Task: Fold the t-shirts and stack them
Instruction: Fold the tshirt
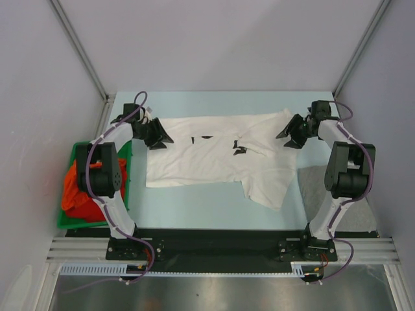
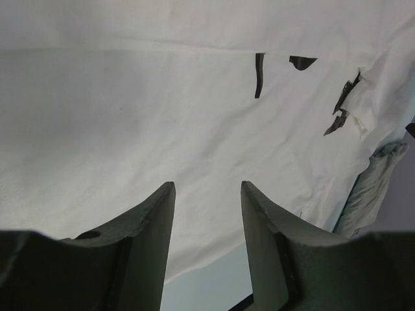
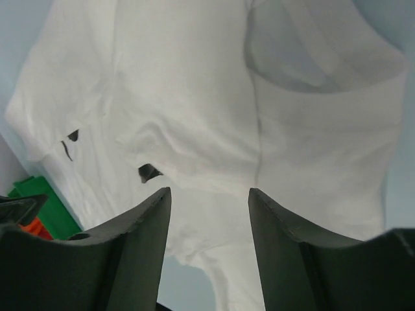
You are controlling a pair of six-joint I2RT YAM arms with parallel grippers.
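The black marks (image 1: 239, 150) near the white t-shirt's middle have a small fold lying over them, so my left gripper should pinch that raised cloth (image 1: 243, 146) and pull it straight before folding from the t-shirt's edge.
A white t-shirt (image 1: 220, 159) with small black marks lies spread on the pale blue table, one flap hanging toward the front right. It fills the left wrist view (image 2: 162, 116) and the right wrist view (image 3: 194, 97). My left gripper (image 1: 160, 137) is open and empty at the shirt's left edge (image 2: 207, 188). My right gripper (image 1: 290, 137) is open and empty at the shirt's right edge (image 3: 209, 193). An orange and a dark red shirt (image 1: 81, 194) lie bunched in the green bin. A grey cloth is in view.
The green plastic bin (image 1: 126, 155) stands at the table's left edge beside the left arm; its corner shows in the right wrist view (image 3: 45, 201). A grey cloth (image 2: 376, 181) lies past the shirt. White walls and metal frame posts enclose the table.
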